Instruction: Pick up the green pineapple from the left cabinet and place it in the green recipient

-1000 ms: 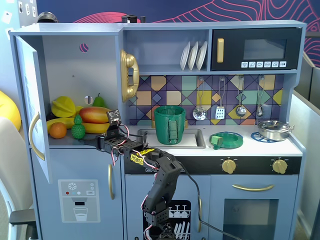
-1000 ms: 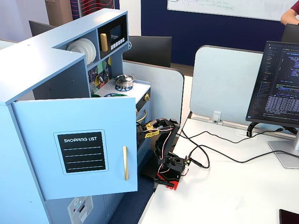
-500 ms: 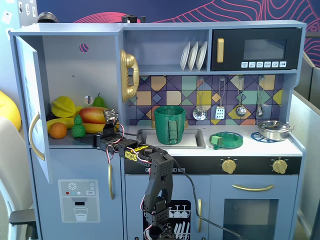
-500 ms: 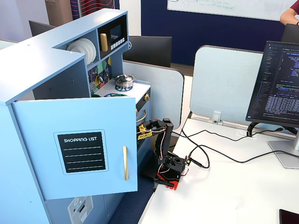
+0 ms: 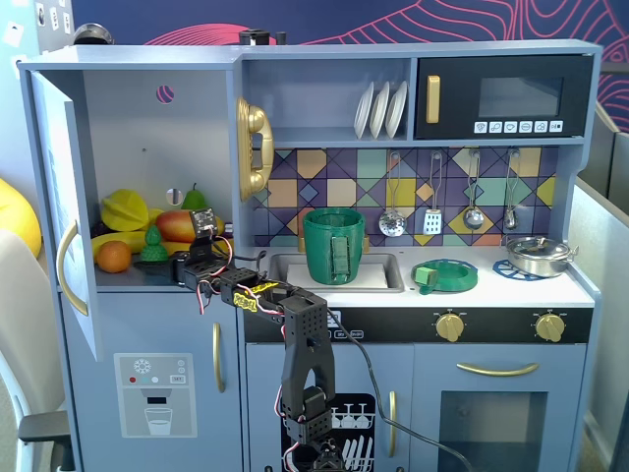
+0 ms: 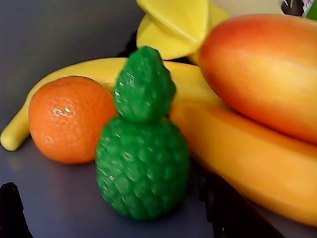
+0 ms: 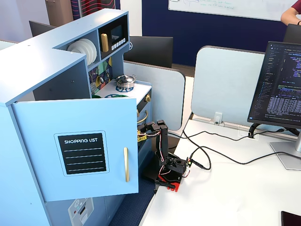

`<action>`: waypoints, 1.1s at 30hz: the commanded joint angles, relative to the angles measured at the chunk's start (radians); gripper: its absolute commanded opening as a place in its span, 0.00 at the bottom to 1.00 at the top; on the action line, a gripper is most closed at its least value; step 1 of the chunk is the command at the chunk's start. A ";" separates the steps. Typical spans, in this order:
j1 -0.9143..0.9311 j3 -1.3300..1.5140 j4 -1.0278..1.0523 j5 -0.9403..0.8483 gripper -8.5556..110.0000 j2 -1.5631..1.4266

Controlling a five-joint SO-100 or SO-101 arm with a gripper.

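Note:
My gripper will place the green pineapple (image 5: 153, 247) inside the recipient, and the pineapple will drop out of sight below the recipient's rim, because the green recipient's side (image 5: 333, 247) is taller than the pineapple.
The green pineapple (image 6: 142, 163) stands upright on the floor of the left cabinet (image 5: 147, 138). It touches an orange (image 6: 69, 119) on its left in the wrist view and stands in front of a banana (image 6: 247, 163). My gripper (image 6: 111, 201) is open. Its dark fingertips (image 6: 10, 208) show low at either side of the pineapple's base, short of it. In a fixed view my gripper (image 5: 155, 262) reaches into the cabinet at the pineapple's (image 5: 152, 242) base. The green recipient (image 5: 334, 244) stands upright in the sink. The cabinet door (image 7: 80, 146) hides my gripper in the side fixed view.
A mango (image 6: 262, 69) and a yellow starfruit (image 6: 173, 25) crowd behind and right of the pineapple. The open door (image 5: 64, 206) hangs to the left. A gold phone (image 5: 253, 147) sticks out on the cabinet's right wall. A flat green dish (image 5: 444, 275) lies on the counter.
The arm has swung left and reached deeper into the cabinet. My gripper is now close up to the pineapple. The fruit has not moved.

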State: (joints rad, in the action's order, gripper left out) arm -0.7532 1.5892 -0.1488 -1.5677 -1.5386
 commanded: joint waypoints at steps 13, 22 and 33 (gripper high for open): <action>-0.020 -0.308 0.008 -0.048 0.41 0.172; -0.025 -0.413 0.011 -0.067 0.41 0.275; -0.029 -0.543 0.037 -0.097 0.37 0.388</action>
State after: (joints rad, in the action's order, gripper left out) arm -0.7670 1.1367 -0.1197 -1.6490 -1.1443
